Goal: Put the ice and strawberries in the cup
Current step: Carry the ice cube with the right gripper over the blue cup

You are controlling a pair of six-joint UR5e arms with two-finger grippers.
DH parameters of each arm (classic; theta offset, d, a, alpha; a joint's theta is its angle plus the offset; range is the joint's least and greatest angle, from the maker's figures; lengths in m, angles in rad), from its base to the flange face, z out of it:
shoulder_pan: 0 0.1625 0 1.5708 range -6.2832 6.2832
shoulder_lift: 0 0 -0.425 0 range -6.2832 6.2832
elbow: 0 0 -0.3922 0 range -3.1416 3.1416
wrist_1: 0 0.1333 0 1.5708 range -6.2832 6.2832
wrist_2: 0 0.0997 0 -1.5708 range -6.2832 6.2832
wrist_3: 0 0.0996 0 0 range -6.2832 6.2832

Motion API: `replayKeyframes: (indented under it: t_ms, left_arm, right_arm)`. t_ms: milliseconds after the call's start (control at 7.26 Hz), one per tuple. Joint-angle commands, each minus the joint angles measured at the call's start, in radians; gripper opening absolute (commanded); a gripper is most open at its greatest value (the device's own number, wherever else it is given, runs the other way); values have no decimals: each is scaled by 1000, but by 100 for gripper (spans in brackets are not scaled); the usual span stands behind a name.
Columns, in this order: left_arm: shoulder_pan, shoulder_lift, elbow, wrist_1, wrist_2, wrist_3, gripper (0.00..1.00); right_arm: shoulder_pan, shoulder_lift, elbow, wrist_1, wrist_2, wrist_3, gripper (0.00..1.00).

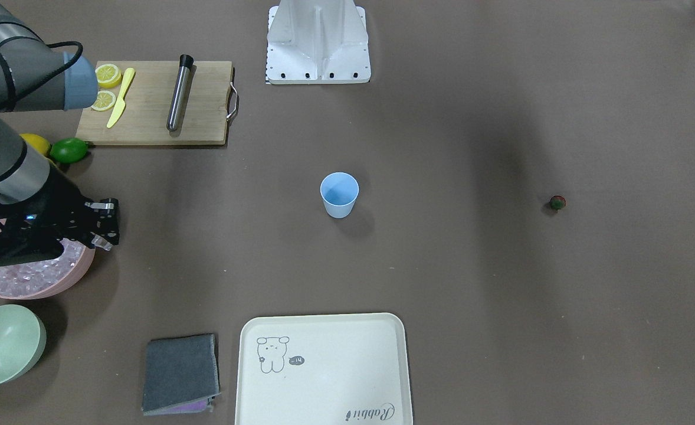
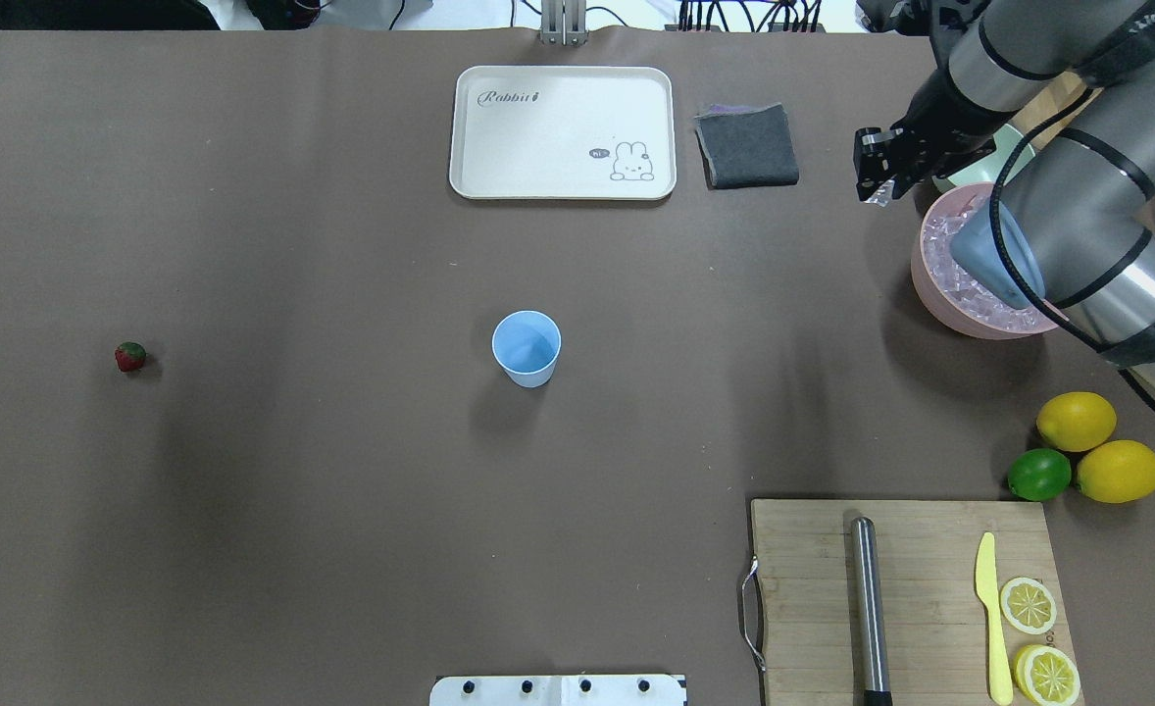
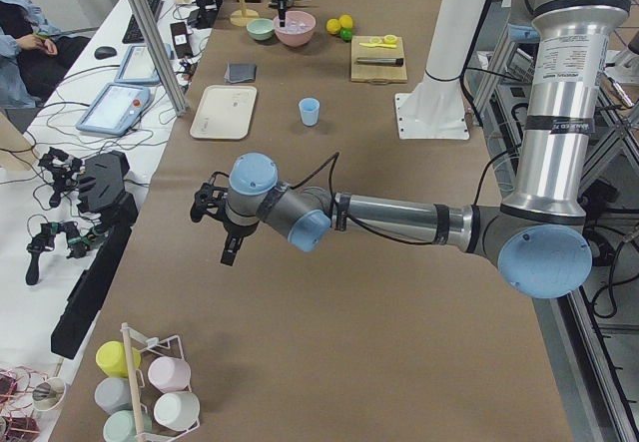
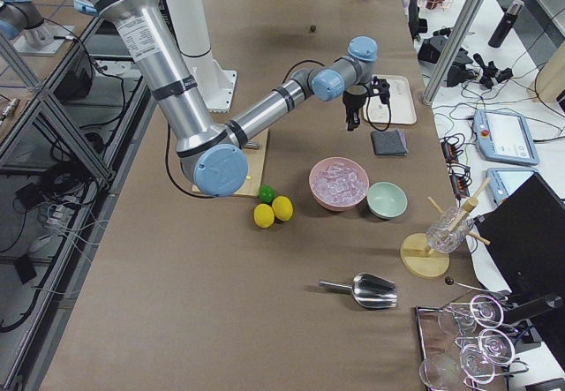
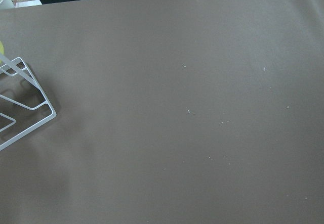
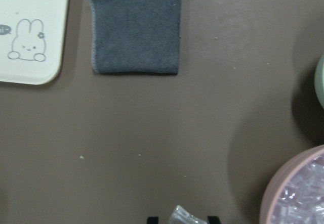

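I should keep moving the ice cube [image 1: 102, 243] with my right gripper and let it go over the light blue cup's opening [image 1: 339, 188], since it is held clear of the pink bowl and the way is open.
The light blue cup [image 2: 527, 347] stands upright mid-table, also in the front view [image 1: 339, 195]. The strawberry [image 2: 129, 356] lies alone far to the cup's left, red with a green top [image 1: 557, 203]. The ice [image 2: 955, 270] fills a pink bowl [image 1: 73, 282]. My right gripper [image 2: 877, 184] hangs beside the bowl's rim, above the table, shut on one ice cube [image 6: 183, 216]. My left gripper [image 3: 226, 247] hovers over bare table far from the cup, and I cannot tell whether it is open or shut.
A cream rabbit tray [image 2: 563, 132] and a grey cloth [image 2: 746, 145] lie at the far side. A pale green bowl [image 1: 2, 345] sits by the pink bowl. Two lemons [image 2: 1078, 420], a lime [image 2: 1038, 474] and a cutting board [image 2: 906, 598] with knife and metal rod lie on the right.
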Motion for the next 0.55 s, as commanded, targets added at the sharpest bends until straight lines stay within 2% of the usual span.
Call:
replayKeyframes:
  t_ms: [0, 275, 413]
  left_arm:
    - [1, 0, 3, -1, 0, 0, 97]
    - [1, 0, 6, 1, 0, 0, 97]
    - [1, -1, 15, -1, 0, 3, 97]
  right_arm:
    - [-99, 117, -4, -11, -38, 123, 4]
    - [-171, 215, 3, -40, -69, 197, 2]
    - [-237, 276, -13, -52, -128, 204, 2]
